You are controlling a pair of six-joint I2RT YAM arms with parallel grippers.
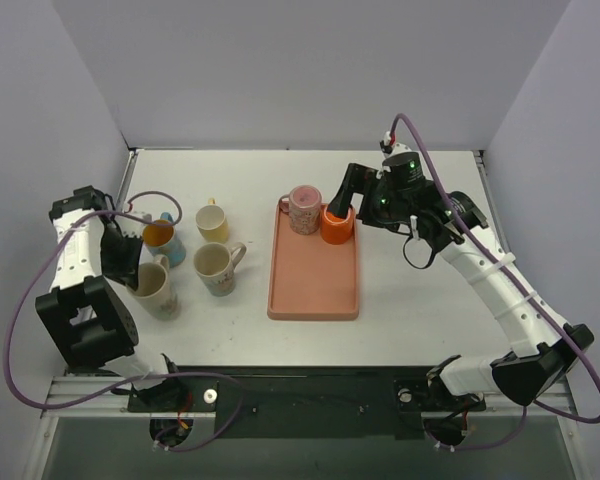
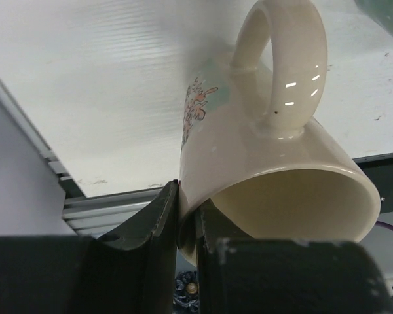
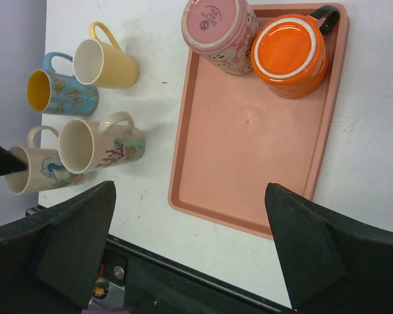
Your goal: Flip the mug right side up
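Note:
The orange mug's black handle [image 3: 329,16] faces away from the pink mug, so my right gripper goes on toward that handle until its fingers close on it.
Two mugs stand upside down at the far end of the pink tray [image 1: 313,290]: a pink one [image 1: 304,210] and an orange one with a black handle [image 1: 337,227]. The right wrist view shows their bases, pink [image 3: 216,26] and orange [image 3: 289,49]. My right gripper [image 1: 341,198] hovers above the orange mug, open and empty, with its jaws wide apart [image 3: 190,190]. My left gripper [image 1: 130,265] is shut on the rim wall of a cream mug [image 1: 155,292], mouth up, at the left of the table. The left wrist view shows one finger inside and one outside the mug [image 2: 268,170].
Three more mugs stand mouth up left of the tray: a blue one with orange inside [image 1: 163,238], a yellow one [image 1: 212,222] and a cream one with a coral print [image 1: 218,268]. The near part of the tray floor [image 3: 249,163] is bare.

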